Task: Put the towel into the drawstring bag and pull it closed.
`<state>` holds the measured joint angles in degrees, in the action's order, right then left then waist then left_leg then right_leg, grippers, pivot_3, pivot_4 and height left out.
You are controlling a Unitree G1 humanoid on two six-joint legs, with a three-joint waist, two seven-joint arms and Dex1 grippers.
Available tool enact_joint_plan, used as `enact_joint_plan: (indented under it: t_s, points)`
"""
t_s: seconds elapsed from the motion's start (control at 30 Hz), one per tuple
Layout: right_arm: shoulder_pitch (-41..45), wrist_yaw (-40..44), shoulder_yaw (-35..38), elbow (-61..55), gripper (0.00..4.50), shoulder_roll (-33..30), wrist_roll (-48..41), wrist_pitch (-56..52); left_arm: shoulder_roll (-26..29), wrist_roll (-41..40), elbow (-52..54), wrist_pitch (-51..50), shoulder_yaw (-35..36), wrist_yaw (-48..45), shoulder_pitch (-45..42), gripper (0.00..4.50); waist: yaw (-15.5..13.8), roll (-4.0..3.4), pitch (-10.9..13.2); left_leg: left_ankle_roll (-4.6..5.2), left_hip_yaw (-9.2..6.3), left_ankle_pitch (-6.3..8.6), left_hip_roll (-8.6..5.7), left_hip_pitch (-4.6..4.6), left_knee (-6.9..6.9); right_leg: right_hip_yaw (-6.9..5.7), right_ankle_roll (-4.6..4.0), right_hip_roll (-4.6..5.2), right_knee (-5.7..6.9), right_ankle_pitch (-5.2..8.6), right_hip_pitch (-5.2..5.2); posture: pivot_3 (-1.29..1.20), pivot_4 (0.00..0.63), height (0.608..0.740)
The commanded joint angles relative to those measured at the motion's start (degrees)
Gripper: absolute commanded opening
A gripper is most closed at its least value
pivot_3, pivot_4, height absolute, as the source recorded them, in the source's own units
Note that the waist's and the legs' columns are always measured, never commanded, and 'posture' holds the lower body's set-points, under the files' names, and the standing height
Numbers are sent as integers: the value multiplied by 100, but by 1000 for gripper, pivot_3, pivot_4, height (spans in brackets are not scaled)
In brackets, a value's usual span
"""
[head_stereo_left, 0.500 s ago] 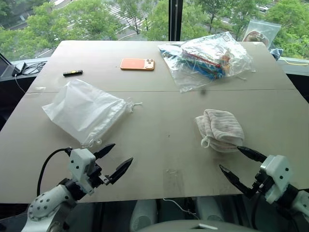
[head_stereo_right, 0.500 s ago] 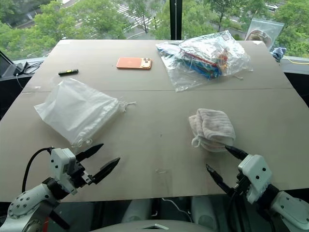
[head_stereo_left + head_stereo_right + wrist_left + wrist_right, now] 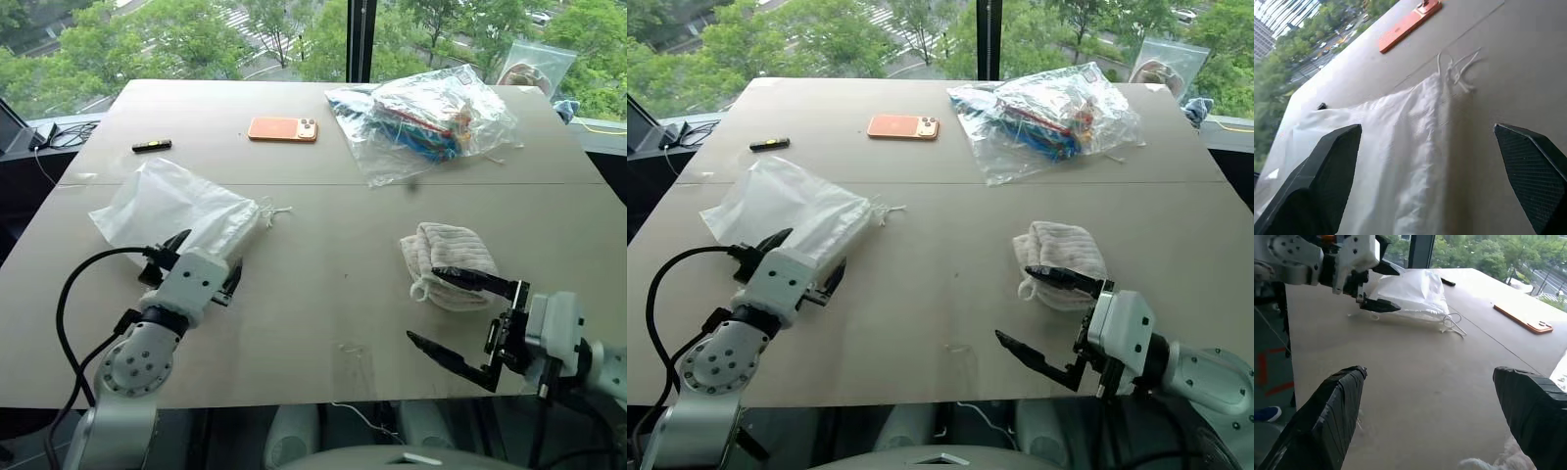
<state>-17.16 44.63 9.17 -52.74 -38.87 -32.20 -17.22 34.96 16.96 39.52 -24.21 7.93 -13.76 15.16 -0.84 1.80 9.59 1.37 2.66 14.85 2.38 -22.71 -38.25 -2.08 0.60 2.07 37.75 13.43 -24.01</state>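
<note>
The drawstring bag (image 3: 181, 208) will slide along when the robot pulls the cord, because the knotted cord (image 3: 271, 211) trails from the opening of a loose, thin bag.
The towel (image 3: 449, 262), a small beige ribbed bundle, lies on the table's right half. My right gripper (image 3: 426, 306) is open just in front of it and points left, its far finger overlapping the towel's near edge. The drawstring bag (image 3: 174, 208), milky white and crinkly, lies flat on the left with its cords (image 3: 274, 212) toward the middle. My left gripper (image 3: 1427, 128) is open over the bag's near edge, one finger on each side of its gathered end. The right wrist view shows the bag (image 3: 1413, 293) with the left gripper (image 3: 1393, 286) beside it.
An orange phone (image 3: 282, 129) and a small black stick (image 3: 149, 146) lie at the back of the table (image 3: 333, 225). Clear plastic bags of colourful items (image 3: 431, 110) sit at the back right. Cables (image 3: 57, 137) hang off the far left edge.
My left gripper has gone forward from the table's near edge to the bag's near edge. My right gripper has turned to point left and has come up against the towel's near side.
</note>
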Motion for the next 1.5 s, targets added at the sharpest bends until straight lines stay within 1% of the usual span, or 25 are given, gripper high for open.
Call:
enact_joint_plan:
  t_s: [0.03,0.1,0.2,0.43,0.6,0.7,0.8,0.9,0.93,0.97,1.0,1.03,1.1,1.13,1.17,1.2,1.23,1.3,1.37,1.4,1.43,1.47,1.5]
  points:
    - [141,-189,-244,-232,4500,-17,-31,-141,67,998,-63,-276,-380,227,-135,4465,-10,0,0,0,1,0,0,0,0,0,0,2,-1,0,0,0,150,740]
    - [113,-230,-338,-238,4500,-17,49,-147,4,1284,-257,-280,-523,321,-280,4465,-14,0,0,2,0,1,-1,-2,0,-1,0,9,-3,0,0,0,150,740]
    - [73,-232,-384,-165,4500,-16,104,-88,-63,1504,-526,-386,-581,344,-492,4465,-11,1,0,5,0,3,-1,-4,-1,-2,0,30,-4,0,0,0,150,740]
    - [146,-145,-351,94,4500,-18,129,4,-259,1649,-1103,-252,-708,346,-564,4465,0,1,0,5,0,3,1,-2,0,-5,1,36,-2,-1,0,0,150,740]
    - [156,-106,-415,188,4500,-9,252,81,-354,1903,-1454,-161,-781,565,-745,4465,-6,0,-1,6,-1,3,0,-1,-1,-8,1,39,0,-1,1,0,150,740]
    - [140,-130,-436,179,4500,4,288,98,-390,2014,-1715,-31,-843,701,-1047,4465,-9,0,-1,6,-4,3,0,-1,-2,-11,1,39,2,-1,2,0,150,740]
    - [131,-232,-467,187,4500,44,362,80,-412,2198,-2306,-96,-980,804,-1640,4465,-20,1,-1,6,-6,2,-2,-2,-4,-14,2,39,4,-2,3,0,150,740]
    - [172,-327,-503,190,4500,66,422,33,-395,2286,-2771,-36,-1076,853,-1983,4465,-3,3,-3,6,-6,2,-4,-2,-6,-15,21,35,5,-13,5,0,150,740]
    - [190,-374,-518,188,4500,72,453,-3,-398,2289,-3104,-22,-1131,888,-2221,4465,0,3,-3,6,-3,2,-5,-2,-6,-13,22,35,5,-14,4,0,150,740]
    - [201,-407,-529,187,4500,76,475,-30,-400,2291,-3343,-10,-1171,917,-2390,3947,-5,3,-3,6,-1,2,-5,-2,-6,-11,22,37,5,-14,4,0,150,740]
    - [214,-482,-543,184,4500,84,484,-121,-404,2261,-3533,32,-1206,916,-2531,3753,-6,5,-4,6,-4,2,-5,-2,-6,-13,22,37,6,-15,5,0,150,740]
    - [254,-596,-573,193,4500,104,554,-190,-401,2181,-3715,88,-1240,838,-2674,3245,-5,5,-4,6,-8,2,-5,-3,-6,-16,22,32,6,-15,5,0,150,740]
    - [313,-855,-597,195,4500,182,790,-213,-396,1988,-3848,167,-1213,675,-2859,2505,-4,5,-4,6,-6,2,-5,-4,-6,-16,22,27,8,-15,4,0,150,740]
    - [334,-1014,-619,168,4500,169,924,-362,-402,1823,-3842,135,-1140,517,-2929,2036,-5,5,-4,6,-6,2,-5,-4,-6,-15,21,27,8,-16,4,0,150,740]
    - [389,-1212,-664,132,4500,111,1107,-636,-462,1529,-3780,24,-977,293,-3003,1637,-5,5,-4,6,-6,2,-5,-4,-6,-15,19,29,8,-16,4,0,150,740]
    - [459,-1364,-715,107,4500,37,1276,-880,-511,1198,-3698,-39,-794,68,-3085,1350,-7,4,-4,6,-5,2,-6,-3,-6,-14,17,33,9,-18,4,0,150,740]
    - [540,-1457,-748,87,4500,-20,1372,-1073,-554,811,-3605,-100,-595,-212,-3176,822,-13,4,-4,6,-5,2,-5,-3,-7,-16,3,46,11,-26,5,0,150,740]
    - [744,-1425,-755,67,4500,-211,1425,-1359,-691,-206,-3315,-711,-15,-940,-3563,34,-12,4,-4,6,-5,2,-6,-4,-10,-18,2,48,12,-27,4,0,150,740]
    - [867,-1338,-689,55,4500,-291,1248,-1584,-693,-905,-3130,-1331,342,-1452,-3853,34,-10,13,1,6,-11,1,-8,-12,-17,-25,2,45,12,-27,2,0,150,740]
    - [875,-1299,-481,74,4500,-243,848,-1844,-603,-1360,-3011,-1906,523,-1834,-4055,34,-6,16,1,6,-14,1,-9,-14,-17,-28,2,38,12,-27,2,0,150,740]
    - [871,-1279,-343,116,4500,-295,780,-1994,-450,-1776,-2897,-2408,628,-2228,-4212,34,-2,16,1,6,-17,1,-10,-14,-17,-26,3,18,12,-26,4,0,150,740]
    - [843,-1275,-270,185,4500,-416,868,-2087,-320,-2235,-2751,-3017,722,-2609,-4326,34,3,16,1,5,-20,1,-11,-15,-16,-26,4,14,11,-25,4,0,150,740]
    - [778,-1228,-288,302,4500,-635,1149,-2017,-170,-2633,-2639,-3432,744,-2958,-4394,34,14,15,1,5,-20,1,-12,-15,-16,-24,7,11,12,-24,5,0,150,740]
